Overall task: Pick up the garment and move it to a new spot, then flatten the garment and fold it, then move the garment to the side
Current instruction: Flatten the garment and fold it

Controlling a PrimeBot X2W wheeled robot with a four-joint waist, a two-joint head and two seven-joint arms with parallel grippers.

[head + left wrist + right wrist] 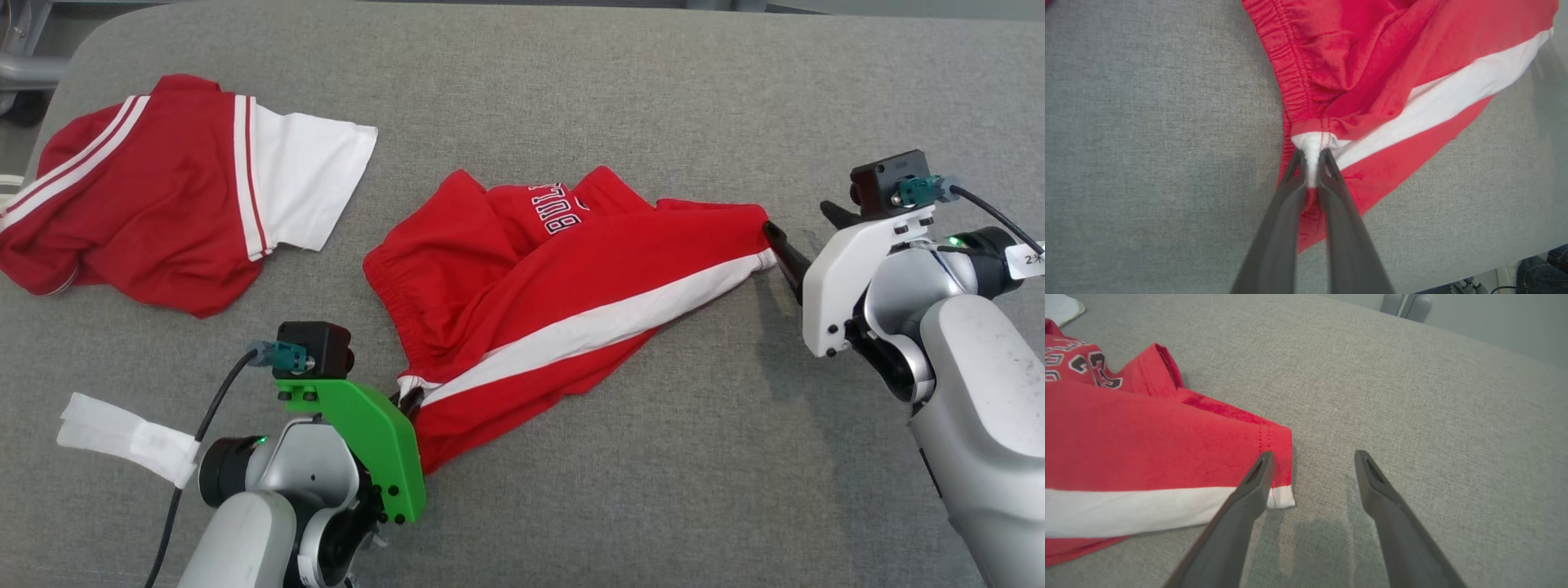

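Note:
The dark lettering (558,209) dips into a loose crease. I expect the garment's far leg (612,191) to spread out flat when I lift and pull the white stripe.
The garment (555,278), red shorts with a white side stripe and dark lettering, lies crumpled in the middle of the grey cloth table (653,98). My left gripper (411,400) is at its near left corner. In the left wrist view the left gripper (1312,153) is shut on the white stripe end of the garment (1372,61) beside the elastic waistband. My right gripper (796,216) is open at the garment's right end. In the right wrist view the right gripper (1312,455) has its left finger over the hem corner of the garment (1147,457) and its right finger over bare table.
A second red and white garment (163,204) lies at the far left. A white strip (122,437) sits near the left arm's cable. Part of a person's dark jeans (1539,265) shows past the table edge in the left wrist view.

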